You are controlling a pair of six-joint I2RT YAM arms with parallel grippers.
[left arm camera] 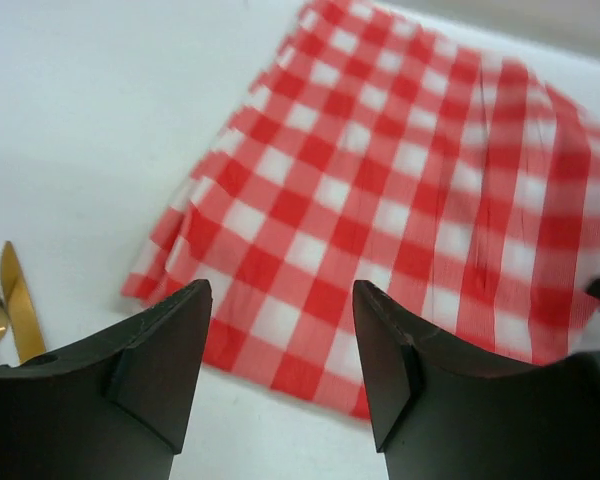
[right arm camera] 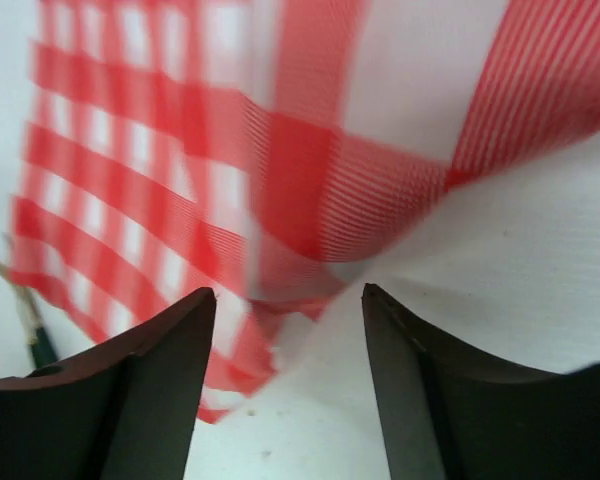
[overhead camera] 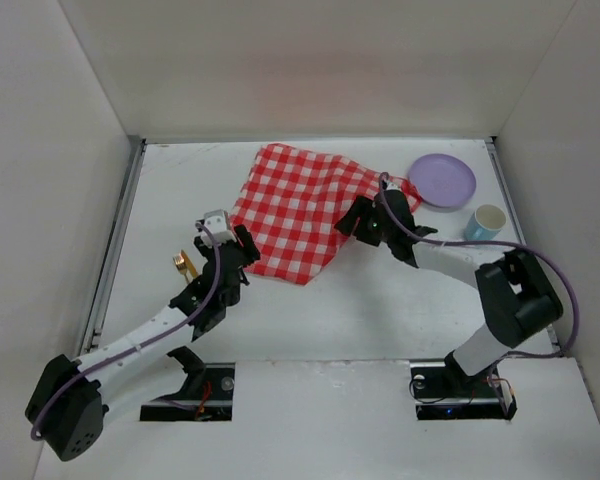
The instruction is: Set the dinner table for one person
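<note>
My left gripper is to grab the cloth's corner near the knife before both grippers lift the cloth, because the cloth lies crooked with folds running toward the plate.
A red-and-white checked cloth lies crumpled on the white dinner table, also seen in the left wrist view and the right wrist view. My left gripper is open at the cloth's near left corner, jaws empty. My right gripper is open at the cloth's right edge, a fold just ahead of its jaws. A purple plate and a light blue cup stand at the back right. A gold fork and knife lie left of the left gripper, also visible in the left wrist view.
Upright white panels edge the table on the left, back and right. The arm bases sit at the near edge.
</note>
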